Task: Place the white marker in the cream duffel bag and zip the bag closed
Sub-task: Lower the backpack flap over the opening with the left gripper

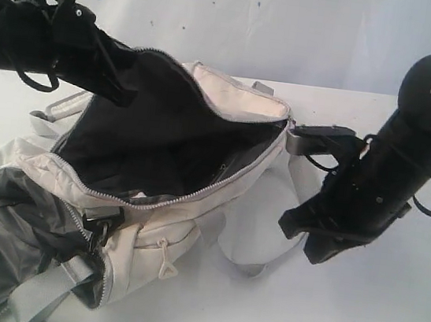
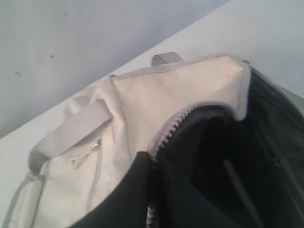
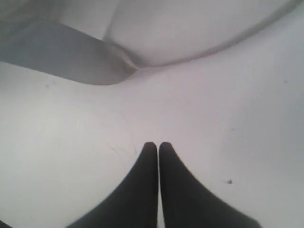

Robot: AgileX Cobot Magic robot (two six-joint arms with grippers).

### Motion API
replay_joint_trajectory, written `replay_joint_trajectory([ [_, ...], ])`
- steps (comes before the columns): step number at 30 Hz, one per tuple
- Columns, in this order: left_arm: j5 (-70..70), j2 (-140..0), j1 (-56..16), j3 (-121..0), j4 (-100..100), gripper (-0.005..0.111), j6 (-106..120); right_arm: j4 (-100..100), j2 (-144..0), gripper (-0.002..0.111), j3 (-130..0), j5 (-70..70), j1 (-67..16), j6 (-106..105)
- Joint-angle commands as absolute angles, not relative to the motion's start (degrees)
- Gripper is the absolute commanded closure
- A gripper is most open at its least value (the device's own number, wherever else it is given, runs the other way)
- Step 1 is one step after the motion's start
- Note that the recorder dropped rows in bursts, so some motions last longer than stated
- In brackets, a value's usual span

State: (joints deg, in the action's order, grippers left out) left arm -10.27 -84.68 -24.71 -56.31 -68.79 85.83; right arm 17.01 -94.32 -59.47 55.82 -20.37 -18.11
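The far zipper edge (image 1: 197, 87) is much higher than the near one. My left gripper should bring the far zipper edge down and pinch the zipper's end corner (image 1: 57, 160) before zipping.
The cream duffel bag (image 1: 159, 242) lies across the table with its main zipper wide open, showing dark lining (image 1: 162, 142). My left gripper (image 1: 121, 89) is shut on the far zipper edge (image 2: 164, 137) and holds that rim up, one finger outside the fabric and one inside. The right gripper (image 1: 291, 222) hangs shut and empty over the bare table to the right of the bag, its fingertips (image 3: 150, 148) pressed together. The white marker is not clearly in view. A slim pale bar (image 2: 237, 185) lies in the lining; I cannot tell what it is.
The bag's near-left end compartment (image 1: 0, 228) gapes open with grey lining, and a grey strap (image 1: 39, 296) trails off it. Cream fabric (image 3: 190, 28) and a grey strap (image 3: 61, 52) lie just ahead of the right gripper. White tabletop (image 1: 386, 310) stretches to the right.
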Motion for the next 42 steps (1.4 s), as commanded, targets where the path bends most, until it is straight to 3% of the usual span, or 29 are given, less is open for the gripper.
replay_joint_trajectory([
  [1,-17.40,-84.69,-24.71,-56.76,-64.00,0.107,85.87,16.46,-93.82,0.108,-56.60,53.43,-16.44,-16.88],
  [13,-37.01,-84.69,-24.71,-56.76,-42.48,0.106,85.32,16.57,-93.82,0.108,-56.60,52.86,-15.35,-16.28],
  [15,-38.46,-84.69,-24.71,-56.76,-41.83,0.101,85.06,16.57,-93.82,0.108,-56.60,52.60,-15.35,-16.28],
  [18,-38.55,-84.69,-24.71,-56.76,-41.83,0.083,82.01,16.57,-93.82,0.108,-56.60,52.60,-15.35,-16.28],
  [26,-36.07,-84.69,-24.71,-56.76,-41.83,0.021,72.97,17.16,-93.82,0.108,-56.60,52.59,-15.35,-16.28],
  [30,-38.98,-84.69,-24.71,-56.76,-41.94,0.003,68.89,17.15,-93.82,0.108,-56.60,52.39,-15.35,-16.28],
  [35,-37.96,-84.69,-24.71,-56.76,-41.25,0.008,49.08,17.27,-93.82,0.108,-56.60,52.21,-15.35,-15.21],
  [42,-31.77,-84.69,-24.68,-56.76,-30.01,0.032,16.95,17.27,-93.82,0.108,-56.60,52.52,-15.35,-11.60],
])
